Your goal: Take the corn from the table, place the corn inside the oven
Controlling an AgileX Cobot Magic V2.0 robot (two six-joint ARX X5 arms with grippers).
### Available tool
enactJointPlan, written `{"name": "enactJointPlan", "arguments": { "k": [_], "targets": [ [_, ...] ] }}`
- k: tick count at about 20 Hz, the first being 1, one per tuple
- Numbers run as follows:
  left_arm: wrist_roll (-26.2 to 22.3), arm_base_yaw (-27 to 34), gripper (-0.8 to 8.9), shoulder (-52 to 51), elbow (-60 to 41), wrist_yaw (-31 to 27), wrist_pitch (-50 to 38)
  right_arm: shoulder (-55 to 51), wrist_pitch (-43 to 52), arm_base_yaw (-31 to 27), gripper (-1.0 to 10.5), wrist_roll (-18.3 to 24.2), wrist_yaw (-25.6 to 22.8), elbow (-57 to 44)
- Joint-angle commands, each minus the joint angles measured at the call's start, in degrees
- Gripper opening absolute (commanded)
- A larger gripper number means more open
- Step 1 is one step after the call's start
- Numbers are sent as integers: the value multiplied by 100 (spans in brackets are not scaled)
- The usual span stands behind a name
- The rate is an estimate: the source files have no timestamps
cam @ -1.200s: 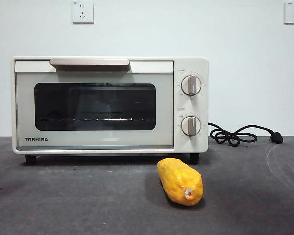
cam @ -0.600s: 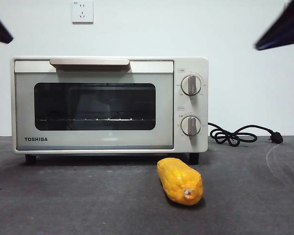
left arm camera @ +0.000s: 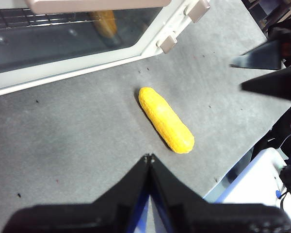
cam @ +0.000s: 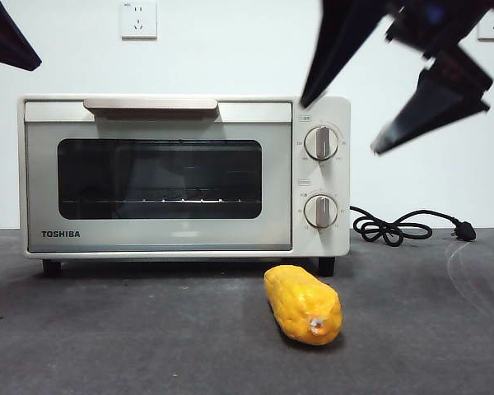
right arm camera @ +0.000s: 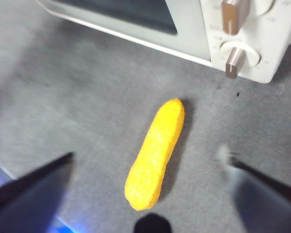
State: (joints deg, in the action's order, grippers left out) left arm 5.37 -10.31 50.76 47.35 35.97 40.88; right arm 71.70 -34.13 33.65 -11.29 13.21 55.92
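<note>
The door (cam: 160,179) will swing down and out when I open it, because the oven door's handle (cam: 151,105) is along the oven's top edge.
The yellow-orange corn (cam: 303,304) lies on the dark grey table (cam: 132,346), just in front of the oven's right foot. The cream TOSHIBA oven (cam: 173,181) stands behind it with its door closed. High above the corn, my right gripper (cam: 339,129) hangs open in front of the oven's knob panel. In the right wrist view its jaws spread wide on either side of the corn (right arm camera: 155,153), well above it. My left gripper (left arm camera: 149,158) is shut and holds nothing, with the corn (left arm camera: 165,119) lying beyond its tips. In the front view it is a black tip (cam: 4,41) at the top left.
A black cord with a plug (cam: 395,226) lies on the table right of the oven. Two wall sockets (cam: 138,19) sit on the white wall behind. In the left wrist view the table's edge runs near the corn, with a white object (left arm camera: 257,179) beyond it.
My right gripper has come down from the top right corner, open, to the level of the oven's top. The left tip has edged slightly further in. The corn has not moved.
</note>
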Motion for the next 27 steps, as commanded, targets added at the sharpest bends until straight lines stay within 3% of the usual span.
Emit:
{"name": "enactJointPlan", "arguments": {
  "k": [1, 8, 14, 21, 27],
  "targets": [
    [-98, -15, -5, 2, 13, 2, -15, 411, 127, 157, 599, -107, -48, 15],
    [-98, -15, -5, 2, 13, 2, -13, 1705, 590, 669, 594, -385, -144, 15],
    [-98, -15, -5, 2, 13, 0, 0, 2288, 765, 990, 574, -688, -1029, 15],
    [-116, -15, -5, 2, 13, -2, 7, 2343, 789, 988, -17, -643, -1069, 15],
    [-111, -15, -5, 2, 13, 2, -105, 2286, 708, 988, -16, -640, -973, 107]
  ]
}}
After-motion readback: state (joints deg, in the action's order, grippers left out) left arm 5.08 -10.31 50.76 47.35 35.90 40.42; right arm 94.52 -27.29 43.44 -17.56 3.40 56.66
